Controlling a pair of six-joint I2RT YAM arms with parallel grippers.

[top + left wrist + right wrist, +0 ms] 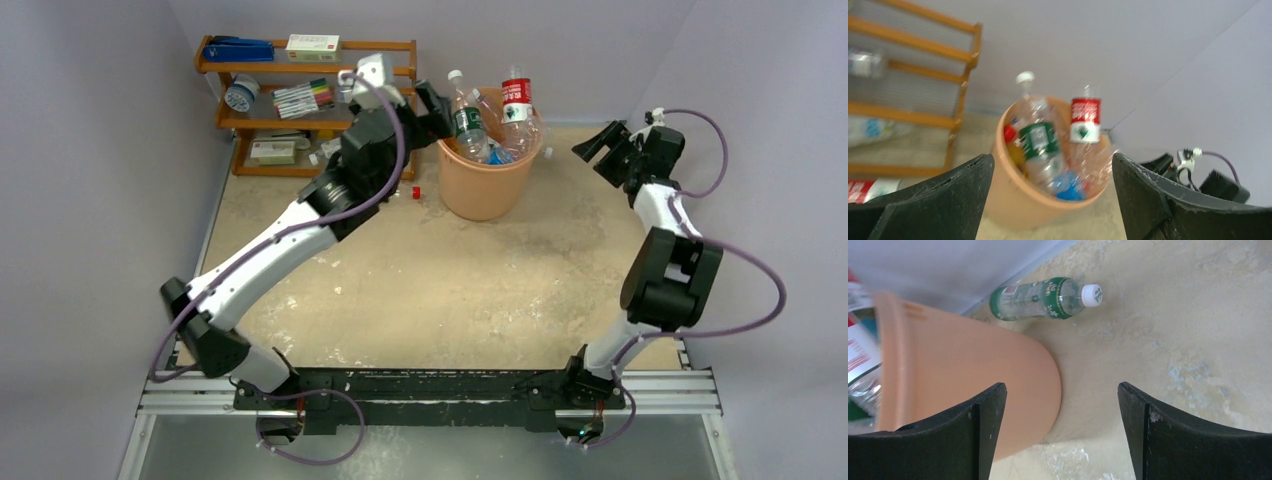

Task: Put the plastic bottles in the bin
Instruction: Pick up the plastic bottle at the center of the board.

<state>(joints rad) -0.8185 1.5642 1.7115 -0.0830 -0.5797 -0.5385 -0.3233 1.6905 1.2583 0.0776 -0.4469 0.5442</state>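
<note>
The bin is crowded with bottles up to its rim (490,132), so the green-labelled bottle (1040,298) by the bin's back side will stick out at a slant when I lower it in.
The orange-peach bin (487,185) stands at the back of the table, full of plastic bottles. A green-labelled bottle (468,120) and a red-labelled bottle (517,100) stick out of the top. My left gripper (437,112) is open and empty, just left of the bin's rim. In the left wrist view the bin (1013,195) and both bottles (1040,140) show between my open fingers (948,195). My right gripper (598,150) is open and empty, to the right of the bin. The right wrist view shows the bin's wall (963,365) and a green-labelled bottle (1040,299) lying on the table by the back wall.
A wooden shelf (300,68) with marker pens, boxes and a blue stapler stands at the back left, close behind my left arm. A bottle with a red cap (416,192) lies on the table left of the bin. Walls close in the back and both sides.
</note>
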